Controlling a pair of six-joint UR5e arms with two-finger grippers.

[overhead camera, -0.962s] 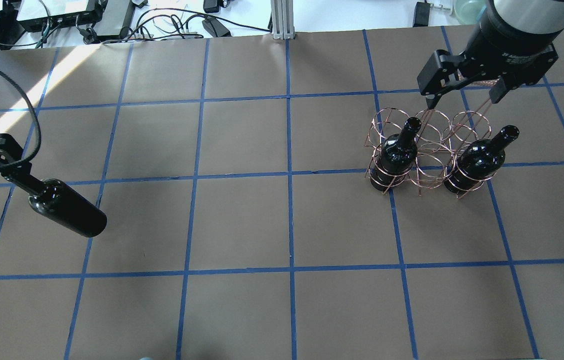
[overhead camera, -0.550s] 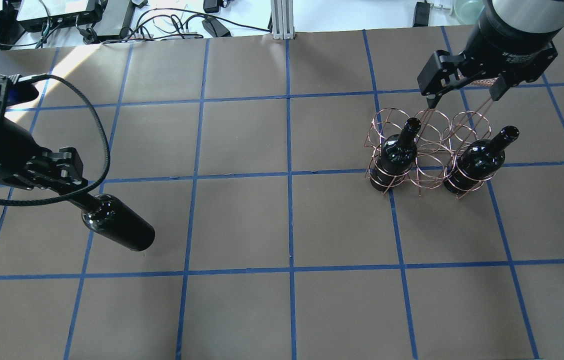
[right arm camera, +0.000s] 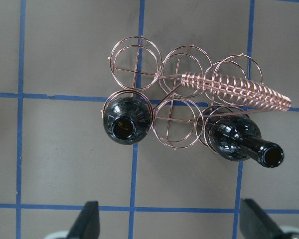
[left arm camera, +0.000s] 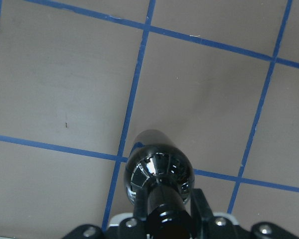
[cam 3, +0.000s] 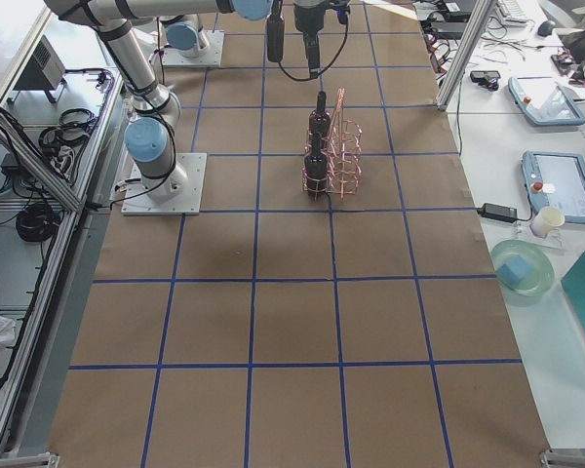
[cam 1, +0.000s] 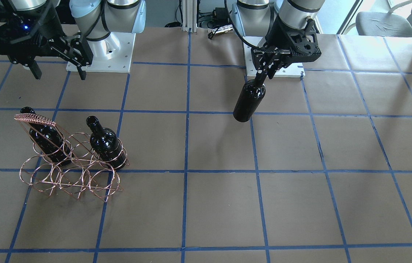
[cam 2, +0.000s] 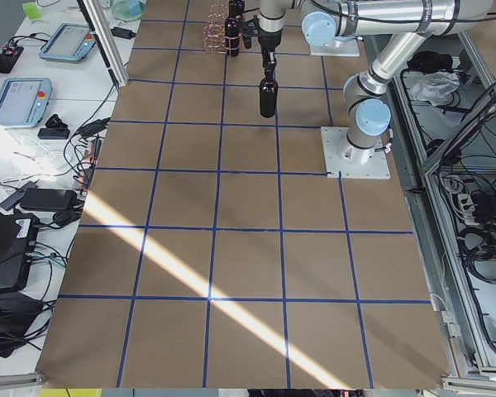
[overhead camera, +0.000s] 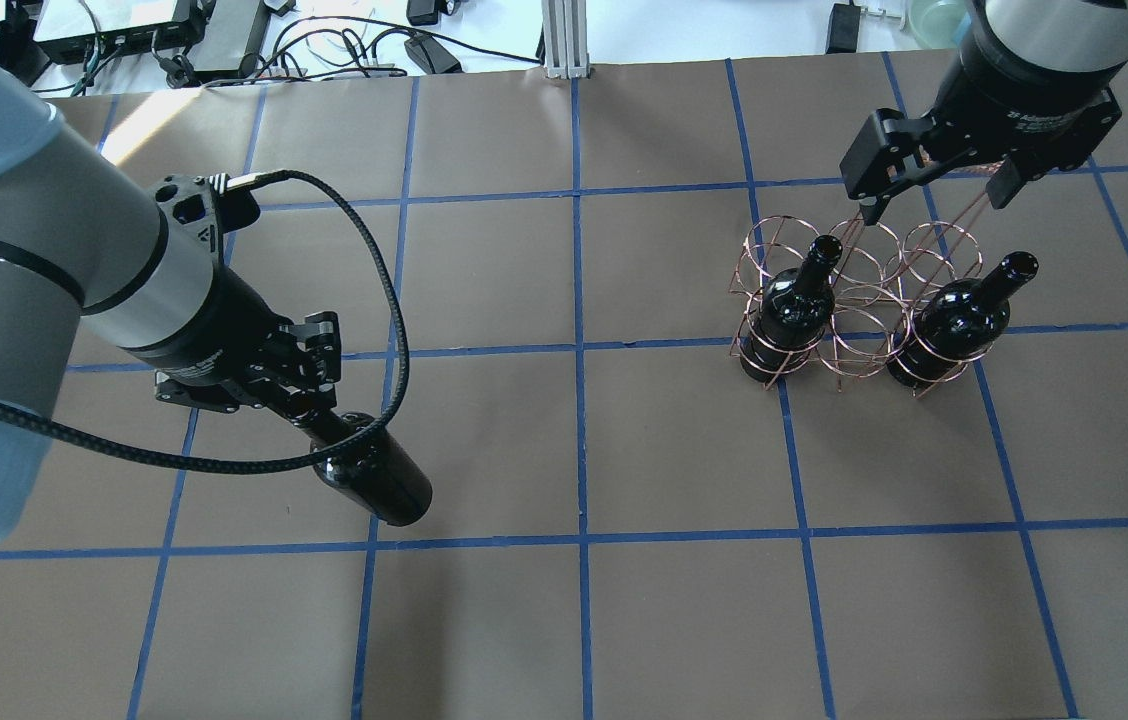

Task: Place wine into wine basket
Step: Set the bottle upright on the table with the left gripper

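I should keep lowering my left gripper until the wine bottle's base, free and facing down over the clear brown table, stands flat, and then let go.
My left gripper is shut on the neck of a glossy near-black wine bottle and holds it hanging above the table, left of centre. It also shows in the front view and the left wrist view. The copper wire wine basket stands at the right with two look-alike bottles in its near row, at the two ends; the ring between them is empty. My right gripper is open and empty above the basket's handle, apart from it.
Cables and electronics lie on the bench beyond the table's far edge, beside an aluminium post. The arm base plates sit at the robot's side. Blue tape lines grid the brown table.
My left arm has carried the bottle to the right, from the table's left edge toward the middle. The right gripper stays open over the basket, hardly moved.
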